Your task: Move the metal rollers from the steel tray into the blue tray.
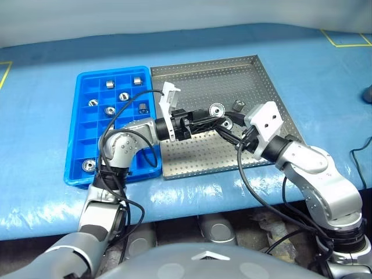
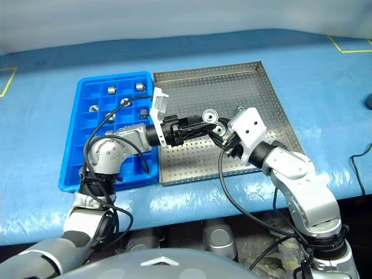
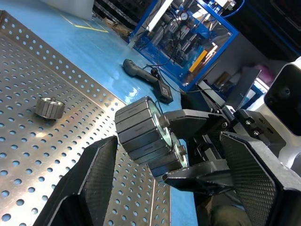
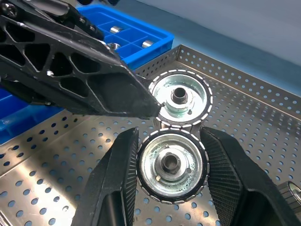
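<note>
My gripper will pull the ribbed metal roller (image 1: 217, 110) away by itself and leave its neighbour behind, because a seam (image 3: 159, 159) separates the two.
My right gripper (image 4: 170, 136) is shut on a silver metal roller (image 4: 171, 165), held in the air above the steel tray (image 1: 192, 157). A second roller (image 4: 181, 96) sits tight against the held one. My left gripper (image 3: 169, 141) reaches in from the left, its fingers open and standing apart on either side of the pair (image 3: 146, 136). One loose roller (image 1: 238, 105) lies on the steel tray beyond both grippers. The blue tray (image 1: 81, 125) lies against the steel tray's left side, with several rollers (image 1: 123, 96) in its compartments.
Both trays rest on a blue tablecloth (image 1: 325, 75) with yellow tape marks at its far corners. A black hand-held device (image 3: 146, 77) lies on the cloth off the steel tray's right side. The table's front edge runs just below the trays. Black cables loop off both wrists.
</note>
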`<action>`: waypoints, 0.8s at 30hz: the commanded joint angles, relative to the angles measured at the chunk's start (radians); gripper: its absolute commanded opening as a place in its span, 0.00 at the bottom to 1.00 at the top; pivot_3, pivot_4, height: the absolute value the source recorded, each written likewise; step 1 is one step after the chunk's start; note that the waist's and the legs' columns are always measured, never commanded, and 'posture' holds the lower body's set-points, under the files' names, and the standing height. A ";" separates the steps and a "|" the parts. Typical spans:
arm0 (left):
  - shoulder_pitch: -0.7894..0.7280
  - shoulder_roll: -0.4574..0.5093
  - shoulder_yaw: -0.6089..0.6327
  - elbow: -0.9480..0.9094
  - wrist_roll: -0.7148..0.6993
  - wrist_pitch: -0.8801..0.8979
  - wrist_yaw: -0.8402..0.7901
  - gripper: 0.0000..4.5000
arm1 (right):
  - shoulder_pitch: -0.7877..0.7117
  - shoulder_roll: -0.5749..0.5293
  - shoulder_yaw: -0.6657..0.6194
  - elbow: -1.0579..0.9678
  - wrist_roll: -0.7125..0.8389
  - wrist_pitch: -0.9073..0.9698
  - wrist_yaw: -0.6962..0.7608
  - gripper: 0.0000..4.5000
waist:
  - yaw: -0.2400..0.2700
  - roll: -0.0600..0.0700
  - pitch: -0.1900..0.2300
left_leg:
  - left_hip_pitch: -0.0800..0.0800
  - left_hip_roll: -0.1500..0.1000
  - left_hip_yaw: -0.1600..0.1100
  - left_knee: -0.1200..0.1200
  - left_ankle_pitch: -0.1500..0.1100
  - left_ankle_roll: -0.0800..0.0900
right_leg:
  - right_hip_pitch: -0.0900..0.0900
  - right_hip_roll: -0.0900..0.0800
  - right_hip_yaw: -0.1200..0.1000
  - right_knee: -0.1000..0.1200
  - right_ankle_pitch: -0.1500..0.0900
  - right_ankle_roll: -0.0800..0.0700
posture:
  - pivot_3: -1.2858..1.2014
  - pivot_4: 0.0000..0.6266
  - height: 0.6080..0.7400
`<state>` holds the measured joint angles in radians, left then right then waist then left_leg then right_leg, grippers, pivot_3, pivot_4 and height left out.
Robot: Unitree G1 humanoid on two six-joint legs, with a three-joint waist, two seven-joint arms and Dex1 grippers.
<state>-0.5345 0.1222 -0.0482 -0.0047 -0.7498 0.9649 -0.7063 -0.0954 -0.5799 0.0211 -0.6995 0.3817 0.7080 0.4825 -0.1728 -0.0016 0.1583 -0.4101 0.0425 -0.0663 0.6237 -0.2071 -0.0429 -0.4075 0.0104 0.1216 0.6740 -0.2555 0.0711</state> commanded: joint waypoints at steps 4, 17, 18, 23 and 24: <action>-0.029 -0.035 0.033 0.028 -0.011 -0.010 0.034 0.84 | -0.007 0.002 -0.011 -0.056 0.007 -0.022 0.001 0.38 | 0.000 0.000 0.000 | 0.000 0.000 0.000 0.000 0.000 0.000 | 0.000 0.000 0.000 0.000 0.000 0.000 | 0.45 0.24 1.00; -0.018 -0.058 0.043 0.038 -0.017 0.010 0.062 0.29 | -0.001 0.002 -0.006 -0.054 0.001 -0.024 -0.001 0.38 | -0.001 0.000 0.000 | 0.000 0.000 0.000 0.000 0.000 0.000 | 0.000 0.000 0.000 0.000 0.000 0.000 | 0.45 0.24 1.00; -0.015 -0.058 0.039 0.033 -0.020 0.012 0.057 0.29 | -0.002 0.002 -0.005 -0.053 0.000 -0.024 -0.001 0.38 | -0.002 0.000 0.000 | 0.000 0.000 0.000 0.000 0.000 0.000 | 0.000 0.000 0.000 0.000 0.000 0.000 | 0.45 0.24 1.00; -0.012 -0.064 0.045 0.030 -0.039 0.023 0.051 0.29 | -0.002 0.002 -0.003 -0.051 -0.006 -0.025 -0.002 0.38 | -0.002 0.000 0.000 | 0.000 0.000 0.000 0.000 0.000 0.000 | 0.000 0.000 0.000 0.000 0.000 0.000 | 0.45 0.24 1.00; -0.012 -0.066 0.048 0.031 -0.041 0.024 0.053 0.29 | -0.003 0.002 -0.003 -0.051 -0.007 -0.024 -0.002 0.38 | -0.001 0.000 0.000 | 0.000 0.000 0.000 0.000 0.000 0.000 | 0.000 0.000 0.000 0.000 0.000 0.000 | 0.45 0.24 1.00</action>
<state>-0.5431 0.0618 0.0018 0.0553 -0.7670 0.9774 -0.6426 -0.0867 -0.5806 0.0317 -0.7103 0.3721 0.7081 0.4798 -0.1741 -0.0017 0.1584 -0.4103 0.0425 -0.0663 0.6234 -0.2071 -0.0429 -0.4077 0.0104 0.1216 0.6737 -0.2555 0.0711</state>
